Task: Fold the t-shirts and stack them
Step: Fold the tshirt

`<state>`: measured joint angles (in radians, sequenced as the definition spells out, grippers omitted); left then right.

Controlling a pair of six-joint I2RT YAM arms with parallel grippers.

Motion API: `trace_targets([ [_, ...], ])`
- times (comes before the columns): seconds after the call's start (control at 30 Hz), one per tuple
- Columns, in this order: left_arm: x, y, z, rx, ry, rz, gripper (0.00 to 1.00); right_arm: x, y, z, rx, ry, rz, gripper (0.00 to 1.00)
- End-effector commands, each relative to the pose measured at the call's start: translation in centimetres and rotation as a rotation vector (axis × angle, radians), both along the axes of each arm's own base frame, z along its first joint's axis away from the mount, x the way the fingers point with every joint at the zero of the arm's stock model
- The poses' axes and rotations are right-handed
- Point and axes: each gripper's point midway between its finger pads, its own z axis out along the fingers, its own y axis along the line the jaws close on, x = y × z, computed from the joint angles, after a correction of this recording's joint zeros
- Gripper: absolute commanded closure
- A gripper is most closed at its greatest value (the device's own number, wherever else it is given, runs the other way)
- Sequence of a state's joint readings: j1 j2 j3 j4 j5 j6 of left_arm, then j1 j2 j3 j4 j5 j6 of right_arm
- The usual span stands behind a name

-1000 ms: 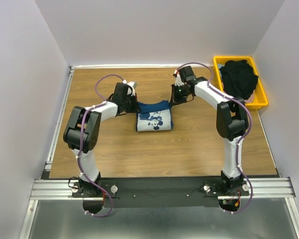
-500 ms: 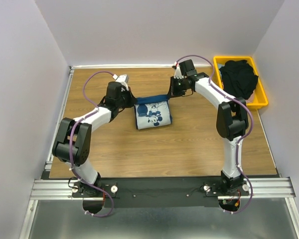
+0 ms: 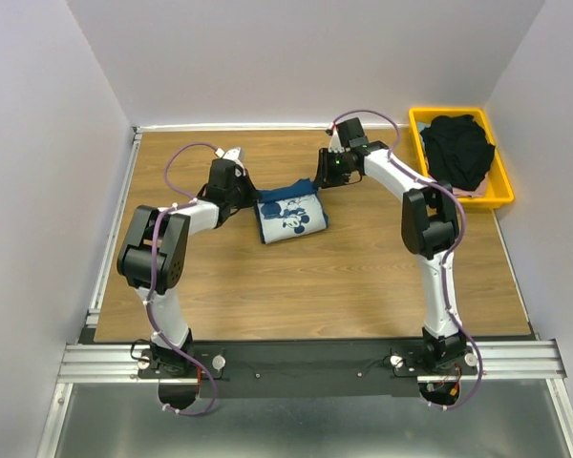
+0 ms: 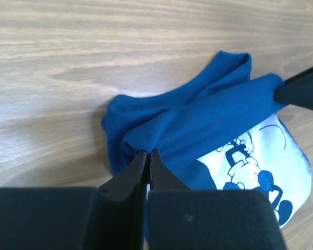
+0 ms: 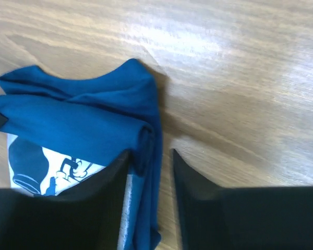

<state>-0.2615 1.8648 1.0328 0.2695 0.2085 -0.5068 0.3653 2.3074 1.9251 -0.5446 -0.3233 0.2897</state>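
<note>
I should first flatten the t-shirt's blue back edge [image 3: 288, 193] with my grippers and then straighten the t-shirt at its near corners [image 3: 325, 225], because that edge is rolled up and the t-shirt's print is slanted.
A folded navy-blue t-shirt [image 3: 291, 215] with a white cartoon-mouse print lies mid-table. My left gripper [image 3: 252, 197] sits at its left back corner. In the left wrist view its jaws [image 4: 147, 152] are pressed together on a fold of the blue cloth [image 4: 198, 120]. My right gripper [image 3: 321, 183] is at the right back corner. In the right wrist view it [image 5: 150, 153] stands open astride the rolled edge of the shirt [image 5: 83, 120], gripping nothing. A black t-shirt [image 3: 458, 148] lies crumpled in the yellow tray [image 3: 501, 181].
The yellow tray stands at the back right corner against the right wall. Grey walls close in the table on the left, back and right. Bare wooden tabletop [image 3: 296, 286] stretches from the shirt to the near edge.
The right gripper has opened and let go of the shirt's edge. Both grippers moved slightly toward the back and left, and the folded shirt shifted and turned a little with them.
</note>
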Motion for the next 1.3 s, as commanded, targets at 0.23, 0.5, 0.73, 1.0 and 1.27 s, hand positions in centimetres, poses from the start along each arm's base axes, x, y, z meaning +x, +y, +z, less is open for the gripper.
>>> trace_targets([
  [0.23, 1.1, 3.1, 5.5, -0.005, -0.138, 0.154, 0.74, 0.5, -1.8, 7.5, -0.018, -0.195, -0.042, 0.4],
  [0.5, -1.7, 2.7, 7.4, -0.02, -0.151, 0.132, 0.52, -3.1, 1.8, 7.6, 0.181, -0.146, 0.187, 0.54],
  [0.73, -4.6, -0.7, 5.7, 0.006, -0.116, -0.009, 0.63, -3.7, 4.2, 4.6, 0.294, -0.059, 0.271, 0.62],
  [1.0, -1.1, -1.8, 2.0, 0.02, -0.025, -0.007, 0.89, -0.8, 6.2, 2.0, 0.34, -0.034, 0.287, 0.62],
  [1.27, 4.5, 1.0, -1.9, -0.02, 0.066, 0.077, 0.91, 3.7, 7.9, 0.6, 0.379, -0.065, 0.252, 0.62],
])
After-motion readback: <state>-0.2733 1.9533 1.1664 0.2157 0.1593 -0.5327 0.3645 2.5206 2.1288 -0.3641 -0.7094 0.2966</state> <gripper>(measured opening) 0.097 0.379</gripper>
